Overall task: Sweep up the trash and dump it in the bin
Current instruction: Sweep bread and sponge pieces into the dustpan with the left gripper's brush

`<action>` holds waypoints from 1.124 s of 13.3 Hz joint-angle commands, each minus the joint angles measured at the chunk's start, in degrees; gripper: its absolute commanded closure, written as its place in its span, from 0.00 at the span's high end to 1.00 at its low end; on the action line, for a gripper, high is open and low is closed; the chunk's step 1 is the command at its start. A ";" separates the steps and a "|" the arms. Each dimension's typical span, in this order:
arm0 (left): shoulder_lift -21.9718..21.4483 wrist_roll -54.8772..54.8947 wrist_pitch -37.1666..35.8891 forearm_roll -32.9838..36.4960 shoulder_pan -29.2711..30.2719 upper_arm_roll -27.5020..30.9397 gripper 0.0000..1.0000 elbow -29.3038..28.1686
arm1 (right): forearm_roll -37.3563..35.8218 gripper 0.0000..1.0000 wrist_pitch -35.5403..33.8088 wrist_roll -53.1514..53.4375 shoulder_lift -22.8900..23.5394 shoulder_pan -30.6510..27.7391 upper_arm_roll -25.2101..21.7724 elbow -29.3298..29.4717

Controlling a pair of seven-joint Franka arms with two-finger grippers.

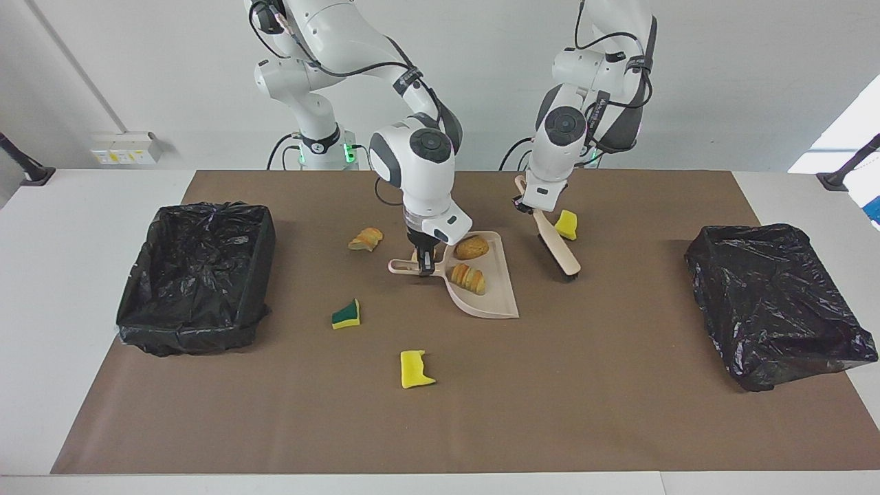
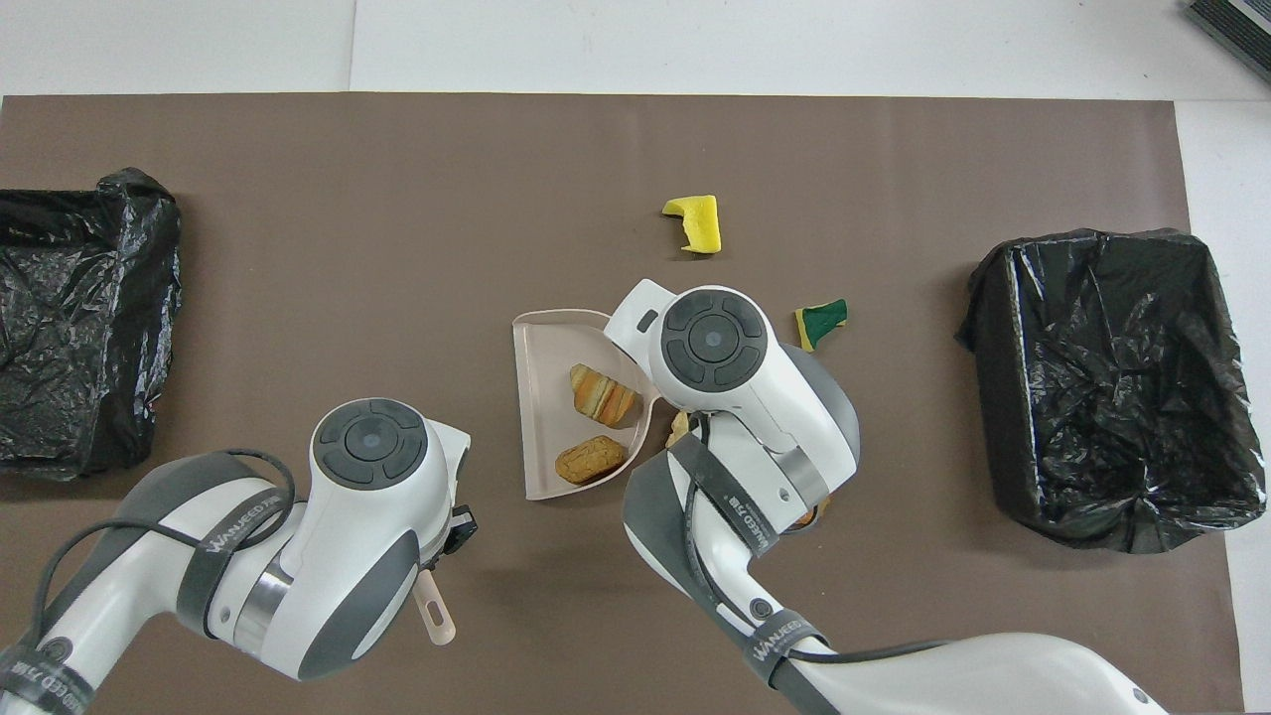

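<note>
The yellow sponge bit (image 1: 566, 224) is on the other side of the brush from the dustpan. Next, my left gripper moves the brush behind the sponge bit and sweeps it in.
My right gripper (image 1: 426, 266) is shut on the handle of the beige dustpan (image 1: 492, 300), which lies flat on the mat and holds two bread chunks (image 1: 471, 247) (image 1: 469, 279). My left gripper (image 1: 524, 202) is shut on the handle of the beige brush (image 1: 558, 251), tilted with its black bristles on the mat beside the pan. A yellow sponge bit (image 1: 566, 224) lies by the brush. Another bread chunk (image 1: 366, 239), a green-and-yellow wedge (image 1: 347, 314) and a yellow sponge bit (image 1: 415, 369) lie loose on the mat. In the overhead view both wrists hide their fingers.
A black-lined bin (image 1: 199, 275) stands at the right arm's end of the table and another (image 1: 777, 302) at the left arm's end. A brown mat (image 1: 619, 412) covers the table. The overhead view shows the dustpan (image 2: 541, 348) between the arms.
</note>
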 commanded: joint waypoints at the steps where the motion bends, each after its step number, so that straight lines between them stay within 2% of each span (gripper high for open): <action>1: -2.67 -10.06 -2.47 2.41 -1.17 -0.95 0.00 -1.59 | 0.02 0.00 0.13 -0.58 -1.11 -0.74 0.57 -1.40; 4: -6.18 -17.74 -1.69 2.06 -1.43 -1.21 0.00 -7.02 | 0.02 0.00 0.21 -0.49 -1.11 -0.82 0.57 -1.67; 7: -8.91 -18.28 -1.51 1.97 -3.72 -1.21 0.00 -13.36 | 0.02 0.00 0.13 -0.58 -1.20 -0.82 0.57 -1.84; 9: -8.30 -17.94 0.85 1.53 -3.63 -1.21 0.00 -13.37 | 0.02 0.00 0.04 -0.66 -1.29 -0.82 0.57 -1.93; 12: -5.93 -16.10 8.39 -0.22 -2.67 -1.04 0.00 -12.50 | 0.02 0.00 0.12 -0.57 -1.38 -0.73 0.57 -2.19; 15: -2.07 -7.87 16.22 -2.76 0.05 -1.04 0.00 -9.52 | 0.02 0.00 0.13 -0.40 -1.38 -0.82 0.57 -2.19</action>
